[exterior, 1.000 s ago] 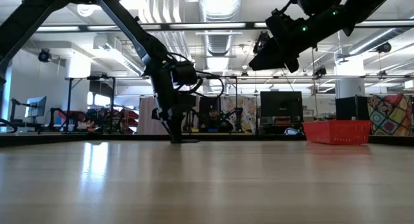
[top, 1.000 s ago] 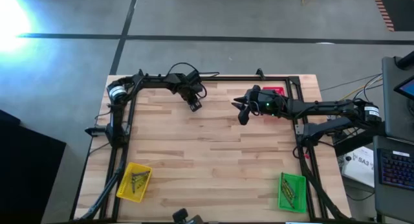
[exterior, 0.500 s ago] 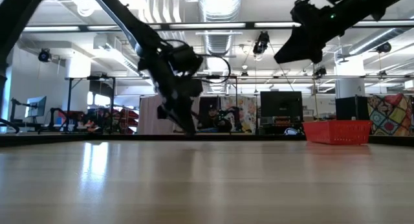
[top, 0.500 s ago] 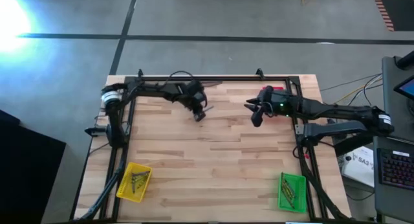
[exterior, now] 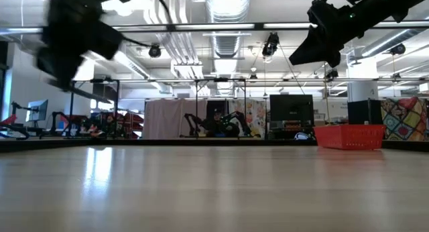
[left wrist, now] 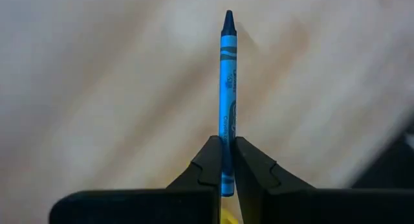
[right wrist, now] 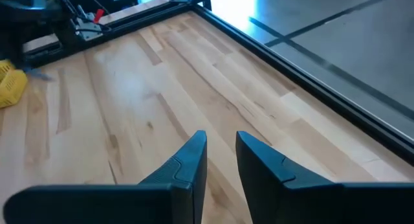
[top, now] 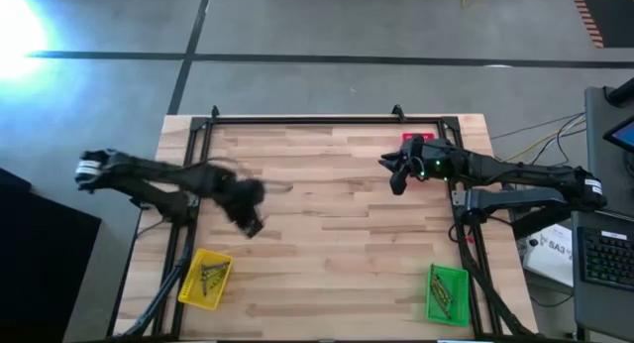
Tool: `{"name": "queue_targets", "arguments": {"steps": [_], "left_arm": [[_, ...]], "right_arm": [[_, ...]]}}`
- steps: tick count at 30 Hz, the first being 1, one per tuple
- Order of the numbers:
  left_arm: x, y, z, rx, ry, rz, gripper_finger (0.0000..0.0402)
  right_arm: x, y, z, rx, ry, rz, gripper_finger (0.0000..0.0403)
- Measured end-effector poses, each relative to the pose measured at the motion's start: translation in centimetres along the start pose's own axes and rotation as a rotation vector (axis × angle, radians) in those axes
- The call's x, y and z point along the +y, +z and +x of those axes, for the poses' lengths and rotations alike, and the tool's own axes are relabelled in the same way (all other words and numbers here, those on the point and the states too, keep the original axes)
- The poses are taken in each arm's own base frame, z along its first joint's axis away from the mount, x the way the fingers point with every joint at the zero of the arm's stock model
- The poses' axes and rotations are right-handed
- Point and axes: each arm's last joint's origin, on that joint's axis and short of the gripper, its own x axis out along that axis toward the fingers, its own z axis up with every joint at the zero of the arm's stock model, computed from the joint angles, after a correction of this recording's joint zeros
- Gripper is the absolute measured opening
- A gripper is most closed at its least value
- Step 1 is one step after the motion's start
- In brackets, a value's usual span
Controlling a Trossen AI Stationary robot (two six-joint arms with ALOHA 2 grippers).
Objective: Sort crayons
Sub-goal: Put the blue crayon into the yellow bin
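My left gripper is moving the blue crayon point(left wrist: 228, 75), which sticks out free, and the yellow tray point(top: 205, 280) lies open. My left gripper should keep going until the crayon is over the tray, and then let go.
My left gripper point(top: 248, 224) is above the table's left part, just beyond the yellow tray point(top: 206, 280), and is shut on a blue crayon point(left wrist: 228, 75). It shows blurred at the upper left of the low view point(exterior: 64, 64). My right gripper point(top: 396, 179) hangs high over the table's right part, in front of the red tray point(top: 418, 140). Its fingers stand a little apart and hold nothing point(right wrist: 220, 141). Several crayons lie in the yellow tray and in the green tray point(top: 447, 293). My left gripper pinches the blue crayon's lower shaft near the blunt end point(left wrist: 226, 130) between its two fingers. The fingers lie along the crayon. The crayon sticks straight out past the fingertips, its pointed tip point(left wrist: 228, 17) away from the gripper, clear of the table.
A black frame point(top: 297, 120) runs along the table's far, left and right edges. The red tray point(exterior: 348, 136) stands at the far right. The yellow tray is at the near left, the green tray at the near right. Bare wood point(top: 327, 234) lies between them.
My left gripper has risen from the table's far middle and swung fast toward the near left, toward the yellow tray. My right gripper has drawn back a little toward the table's right edge and stays high.
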Motion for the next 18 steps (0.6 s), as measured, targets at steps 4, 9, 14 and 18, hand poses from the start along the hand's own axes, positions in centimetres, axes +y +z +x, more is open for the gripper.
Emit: {"name": "queue_targets", "arguments": {"steps": [4,9,14,18], "left_arm": [[-0.2,-4.8,-0.4,0.155,-0.128,-0.151,0.0001],[-0.8,-9.8,-1.1,0.210,-0.126,-0.287,0.0001],[-1.2,-13.7,-1.2,0.152,-0.092,-0.263,0.0001],[-0.8,-15.8,-0.2,0.301,0.004,-0.238,0.0006]], "right_arm": [[0.0,0.1,0.0,-0.002,0.002,0.024,0.0073],[0.0,0.1,0.0,-0.002,0.001,0.014,0.0075],[0.0,0.1,0.0,-0.002,0.001,0.012,0.0077],[0.0,0.1,0.0,-0.002,0.001,0.012,0.0079]]}}
